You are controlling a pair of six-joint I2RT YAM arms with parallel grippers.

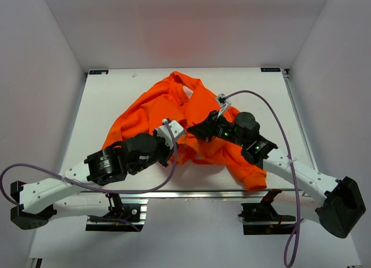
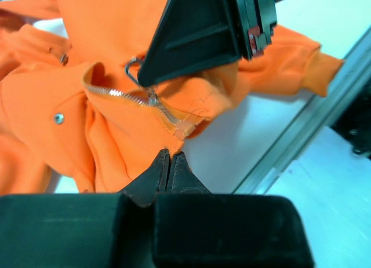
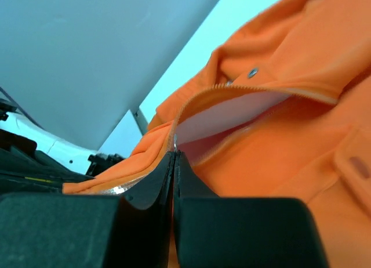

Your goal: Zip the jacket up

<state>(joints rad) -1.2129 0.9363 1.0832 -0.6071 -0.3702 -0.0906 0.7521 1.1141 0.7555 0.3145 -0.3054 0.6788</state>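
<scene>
The robot's left gripper is pinching the hem [image 2: 176,141] below the slider, so the right gripper goes on pulling the zipper pull up until the slider gets to the collar [image 1: 185,82].
The orange jacket [image 1: 174,108] lies crumpled on the white table, with one sleeve cuff [image 1: 255,180] near the front edge. My left gripper [image 1: 175,145] is shut on the jacket's bottom hem, just below the lower end of the zipper [image 2: 124,95]. In the left wrist view its tips [image 2: 170,156] pinch the orange fabric. My right gripper [image 1: 193,130] sits right beside it, shut on the metal zipper pull [image 3: 175,142]. Its black finger [image 2: 197,36] hangs over the slider [image 2: 152,97]. Above the slider the pale lining [image 3: 232,114] shows between the zipper sides.
An aluminium rail [image 1: 191,192] runs along the table's near edge and also shows in the left wrist view [image 2: 301,134]. White walls enclose the table on three sides. A purple cable [image 1: 272,114] arcs over the right arm.
</scene>
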